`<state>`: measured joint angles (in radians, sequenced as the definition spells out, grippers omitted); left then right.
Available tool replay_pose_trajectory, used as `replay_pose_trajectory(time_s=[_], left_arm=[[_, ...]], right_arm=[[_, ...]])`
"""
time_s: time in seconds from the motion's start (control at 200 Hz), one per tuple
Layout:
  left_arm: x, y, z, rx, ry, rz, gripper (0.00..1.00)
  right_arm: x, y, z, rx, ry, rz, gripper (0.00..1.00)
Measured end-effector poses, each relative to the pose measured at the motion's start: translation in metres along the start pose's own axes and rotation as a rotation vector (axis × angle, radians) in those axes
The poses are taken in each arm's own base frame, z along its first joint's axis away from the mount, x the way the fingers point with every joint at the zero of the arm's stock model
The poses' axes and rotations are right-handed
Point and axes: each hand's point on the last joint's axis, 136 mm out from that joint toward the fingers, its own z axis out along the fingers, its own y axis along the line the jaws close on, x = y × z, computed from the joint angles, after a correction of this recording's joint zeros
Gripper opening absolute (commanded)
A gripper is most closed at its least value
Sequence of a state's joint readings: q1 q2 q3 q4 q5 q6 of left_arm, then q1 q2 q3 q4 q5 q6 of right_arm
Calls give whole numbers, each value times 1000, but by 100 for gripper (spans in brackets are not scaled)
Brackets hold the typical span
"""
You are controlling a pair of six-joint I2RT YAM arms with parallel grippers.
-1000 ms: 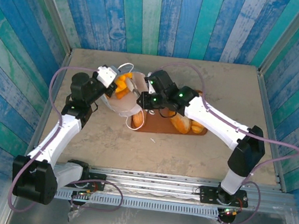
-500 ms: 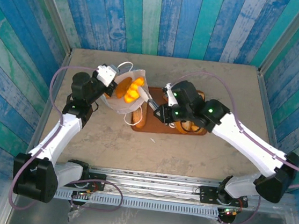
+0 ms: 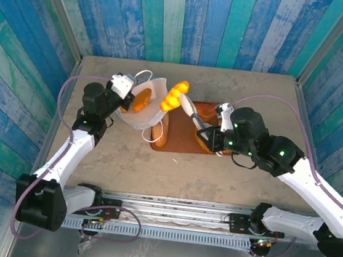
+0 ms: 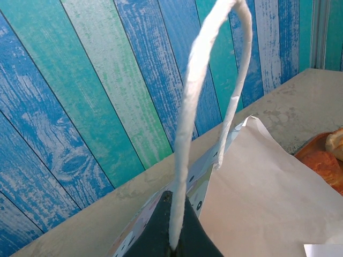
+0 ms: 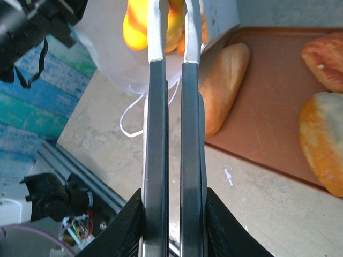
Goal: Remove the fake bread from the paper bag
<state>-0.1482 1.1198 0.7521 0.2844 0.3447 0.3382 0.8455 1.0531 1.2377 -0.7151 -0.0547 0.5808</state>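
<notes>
The tray (image 3: 179,119) beside the long loaf has room for the yellow pastry (image 3: 174,96), so the robot's right gripper should keep lowering the pastry until it rests there.
The white paper bag (image 3: 143,116) stands at the tray's left end, its mouth open, with one orange fake bread (image 3: 140,105) inside. My left gripper (image 3: 125,96) is shut on the bag's white cord handle (image 4: 185,134), holding it up; the bag's pale inside (image 4: 262,187) shows below. My right gripper (image 3: 184,101) is shut on a ridged yellow pastry (image 3: 175,95), held in the air just right of the bag's mouth. In the right wrist view the pastry (image 5: 135,28) sits between the long fingers (image 5: 156,80), above the bag (image 5: 110,51).
A flat reddish-brown tray (image 3: 182,143) lies mid-table. A long loaf (image 3: 160,131) lies on it at the left, and rolls (image 3: 209,141) at the right under my right arm. In the right wrist view the loaf (image 5: 225,85) and two rolls (image 5: 321,144) lie on the tray (image 5: 268,101). Blue plank walls surround the table.
My right arm has drawn back to the right, pulling the ridged yellow pastry up out of the bag. The left gripper has kept hold of the handle.
</notes>
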Motion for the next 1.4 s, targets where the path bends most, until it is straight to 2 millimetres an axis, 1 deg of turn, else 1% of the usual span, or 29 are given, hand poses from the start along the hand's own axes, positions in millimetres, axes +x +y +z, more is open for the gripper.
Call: replay_pose_trajectory(time_s=[0.085, 0.19, 0.326, 0.426, 0.476, 0.596, 0.681, 0.781, 0.866, 0.982, 1.217, 1.402], left_arm=[[0, 0, 0, 1, 0, -1, 0], [0, 0, 0, 1, 0, -3, 1], [0, 0, 0, 1, 0, -3, 1], [0, 0, 0, 1, -1, -4, 0], [0, 0, 0, 3, -1, -6, 0], [0, -1, 0, 5, -2, -7, 0], [0, -1, 0, 6, -2, -7, 0], [0, -1, 0, 5, -1, -7, 1], [0, -1, 0, 5, -1, -7, 1], [0, -1, 0, 5, -1, -7, 0], [0, -1, 0, 8, -3, -7, 0], [0, -2, 0, 12, -3, -7, 0]], right_arm=[[-5, -12, -3, 29, -28, 41, 9], [-5, -35, 3, 91, -46, 116, 9], [6, -65, 21, 166, -37, 213, 9], [13, -76, 39, 187, -29, 263, 9], [17, -81, 51, 195, -19, 282, 8], [24, -87, 81, 210, 35, 302, 8], [33, -92, 104, 228, 104, 300, 8], [40, -97, 122, 239, 156, 299, 8], [45, -102, 130, 245, 179, 307, 8], [44, -106, 140, 247, 180, 315, 8], [39, -106, 163, 238, 201, 306, 9], [35, -105, 173, 233, 215, 281, 9]])
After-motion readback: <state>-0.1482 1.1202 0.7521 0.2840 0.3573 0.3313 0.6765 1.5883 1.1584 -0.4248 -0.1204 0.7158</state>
